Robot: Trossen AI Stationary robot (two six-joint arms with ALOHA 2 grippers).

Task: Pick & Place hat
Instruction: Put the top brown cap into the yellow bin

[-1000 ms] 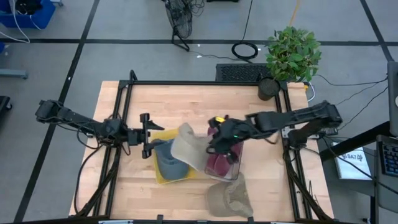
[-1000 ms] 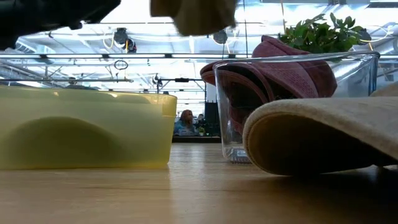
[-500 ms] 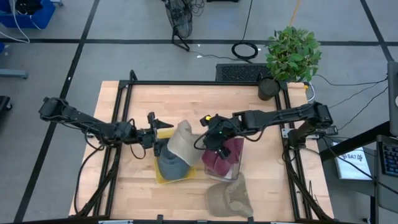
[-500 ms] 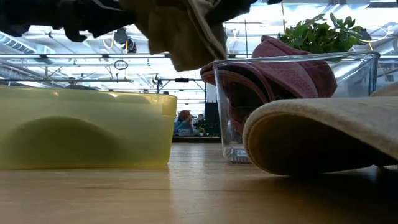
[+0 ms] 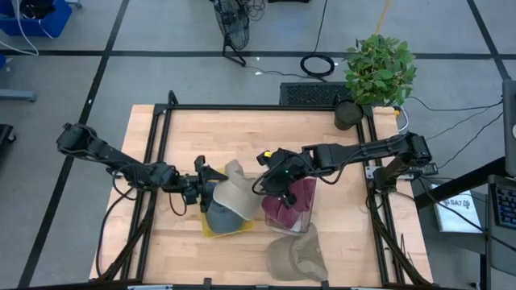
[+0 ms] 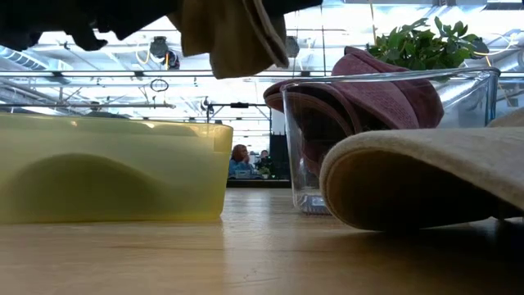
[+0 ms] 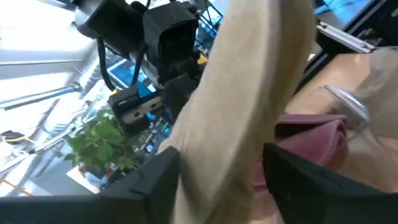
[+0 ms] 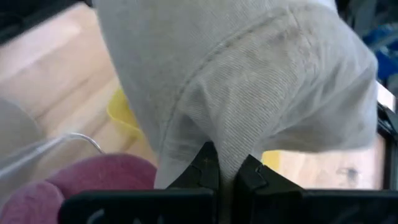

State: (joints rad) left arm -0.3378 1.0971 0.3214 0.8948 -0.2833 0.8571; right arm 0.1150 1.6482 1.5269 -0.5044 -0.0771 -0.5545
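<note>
The beige hat is slanted past the yellow bin's edge, so the robot's left gripper should hold the hat while the right gripper opens and takes hold of its side again.
A beige hat (image 5: 232, 192) hangs in the air above the yellow bin (image 5: 211, 229), clear of it in the low view (image 6: 233, 33). My right gripper (image 5: 266, 185) is shut on the hat's right side. My left gripper (image 5: 208, 184) is open at the hat's left side. In the left wrist view its two fingers stand on either side of the hanging cloth (image 7: 249, 112). A grey-blue hat (image 5: 222, 216) lies in the yellow bin. My right gripper pinches a fold of the beige hat's cloth (image 8: 225, 146) between its two shut fingers. It comes from the table's right and slants downward. The hat is lifted clear and spreads out beyond the fingertips. Whether my left gripper touches the hat, I cannot tell.
A clear container (image 5: 300, 216) with a maroon hat (image 5: 284, 205) stands just right of the yellow bin. A tan hat (image 5: 297, 256) lies on the table near the front edge. A potted plant (image 5: 379, 68) stands at the far right corner.
My right gripper has carried the beige hat slightly toward the table's left, a little further over the yellow bin. My left gripper has gone toward the table's right, has rolled, and now has its fingers on either side of the hat.
</note>
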